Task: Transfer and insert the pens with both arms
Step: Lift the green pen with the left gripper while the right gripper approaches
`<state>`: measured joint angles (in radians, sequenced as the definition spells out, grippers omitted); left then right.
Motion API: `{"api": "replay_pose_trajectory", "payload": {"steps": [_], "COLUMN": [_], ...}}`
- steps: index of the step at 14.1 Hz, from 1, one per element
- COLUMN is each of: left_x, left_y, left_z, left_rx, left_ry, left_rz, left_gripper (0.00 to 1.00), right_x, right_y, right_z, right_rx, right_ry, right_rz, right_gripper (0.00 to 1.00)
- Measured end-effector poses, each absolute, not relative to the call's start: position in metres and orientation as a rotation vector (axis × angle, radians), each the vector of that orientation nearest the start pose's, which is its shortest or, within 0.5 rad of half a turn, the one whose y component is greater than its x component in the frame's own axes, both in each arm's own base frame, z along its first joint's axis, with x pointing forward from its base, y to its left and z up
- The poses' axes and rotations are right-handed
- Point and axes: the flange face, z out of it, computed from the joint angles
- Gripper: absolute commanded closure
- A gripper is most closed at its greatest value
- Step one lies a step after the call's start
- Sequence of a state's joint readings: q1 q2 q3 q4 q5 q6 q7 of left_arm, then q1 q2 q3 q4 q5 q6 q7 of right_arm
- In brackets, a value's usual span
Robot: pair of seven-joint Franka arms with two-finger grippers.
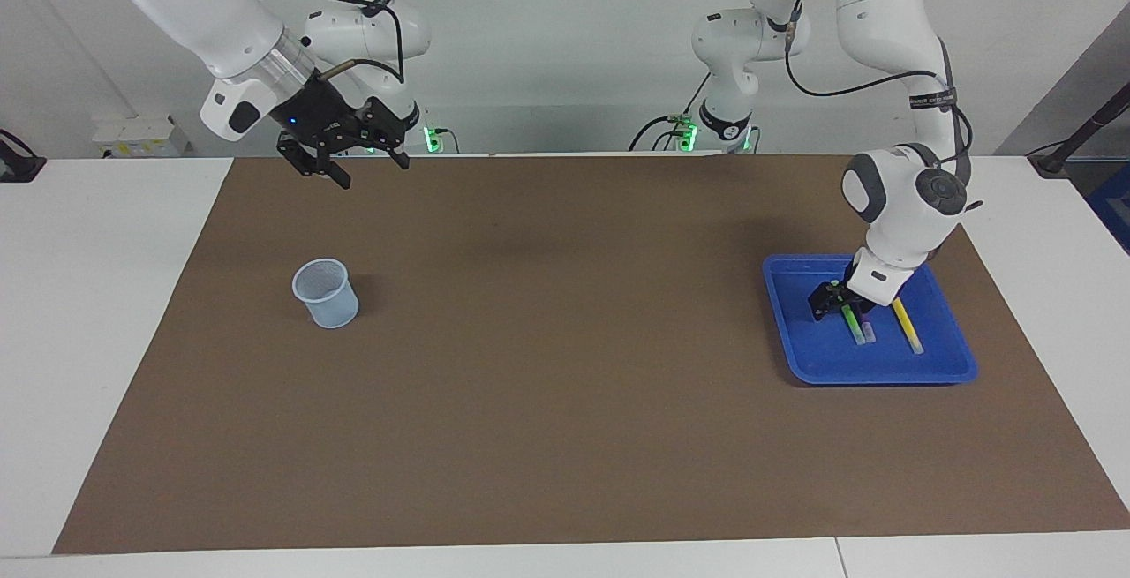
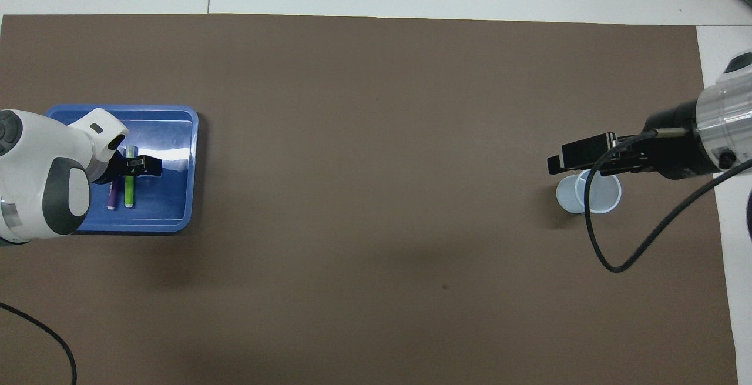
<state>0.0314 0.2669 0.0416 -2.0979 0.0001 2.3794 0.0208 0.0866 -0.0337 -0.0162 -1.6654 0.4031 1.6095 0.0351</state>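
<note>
The purple pen (image 2: 112, 196) is far narrower than the cup's opening (image 2: 604, 193), so it will lean against the cup's rim when the robot puts it in.
The lime green pen (image 1: 853, 324) (image 2: 129, 194), the purple pen (image 2: 111, 194) and the yellow pen (image 1: 907, 325) lie side by side in a blue tray (image 1: 883, 377) (image 2: 176, 197) toward the left arm's end of the table. My left gripper (image 1: 837, 306) (image 2: 138, 166) is down in the tray, open, its fingers on either side of the green pen. The left arm hides the yellow pen in the overhead view. My right gripper (image 1: 373, 172) (image 2: 555, 164) is open and empty, raised over a pale blue plastic cup (image 1: 326, 293) (image 2: 605, 197), and waits.
A brown mat (image 1: 565, 401) covers most of the white table. The cup stands upright toward the right arm's end. The white bases of my two arms with green lights (image 1: 431, 138) (image 1: 684, 132) stand at the robots' edge. A black cable (image 2: 611, 267) hangs from the right wrist.
</note>
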Motion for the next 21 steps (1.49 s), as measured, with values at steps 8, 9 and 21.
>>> {"api": "replay_pose_trajectory", "payload": {"steps": [8, 9, 21], "left_x": [0.580, 0.581, 0.602], "left_y": [0.015, 0.016, 0.023], "left_z": [0.290, 0.291, 0.297], "left_rx": [-3.129, -3.129, -3.122], "left_ry": [-0.102, -0.105, -0.117], "left_rz": [-0.023, -0.032, -0.146], "left_gripper": [0.01, 0.03, 0.61], "right_x": [0.536, 0.535, 0.521], "right_y": [0.122, 0.131, 0.211], "right_z": [0.595, 0.594, 0.569], "right_rx": [-2.640, -2.619, -2.459], "right_ry": [0.095, 0.121, 0.142], "right_rz": [0.089, 0.077, 0.003], "right_gripper": [0.00, 0.00, 0.00]}}
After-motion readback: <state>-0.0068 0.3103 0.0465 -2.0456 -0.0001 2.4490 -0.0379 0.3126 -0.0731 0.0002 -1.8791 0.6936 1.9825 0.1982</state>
